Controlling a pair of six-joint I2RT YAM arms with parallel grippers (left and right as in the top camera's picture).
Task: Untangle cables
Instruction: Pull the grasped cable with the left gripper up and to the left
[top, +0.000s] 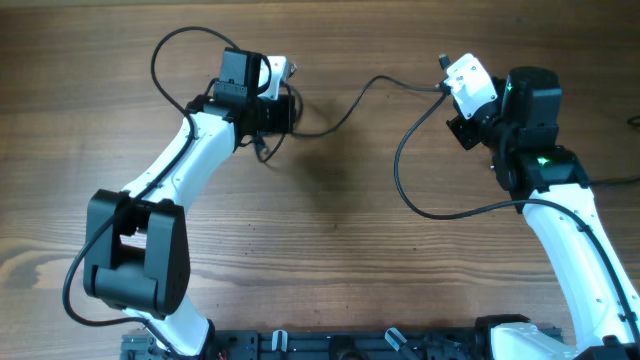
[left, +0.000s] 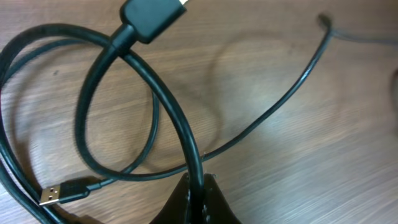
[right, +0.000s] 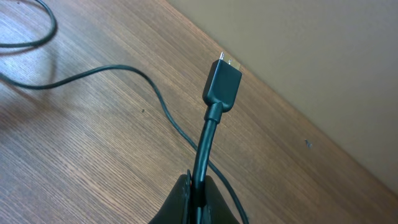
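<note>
The cable running towards my right gripper is hooked around the cable (left: 119, 46) in my left gripper. My left gripper should move to the left while my right gripper pulls the opposite way.
The cables are thin black cords. In the overhead view one cable (top: 345, 112) runs across the table between my two grippers. My left gripper (top: 268, 128) is shut on a cable (left: 168, 109) that rises and bends over to the left past a black plug (left: 148, 16) and forms a loop on the wood. A silvery USB plug (left: 51, 195) lies at the loop's lower left. My right gripper (top: 456, 104) is shut on a cable (right: 202, 146) just below its black plug (right: 222, 84), which points up towards the table's far edge. The jaws show in the left wrist view (left: 198, 182) and the right wrist view (right: 198, 182).
Thicker black arm wires (top: 402, 175) loop above the left arm (top: 180, 38) and below the right gripper. A thin cord (right: 118, 68) trails over the wood to the left. The table's far edge (right: 273, 99) is close behind the right plug.
</note>
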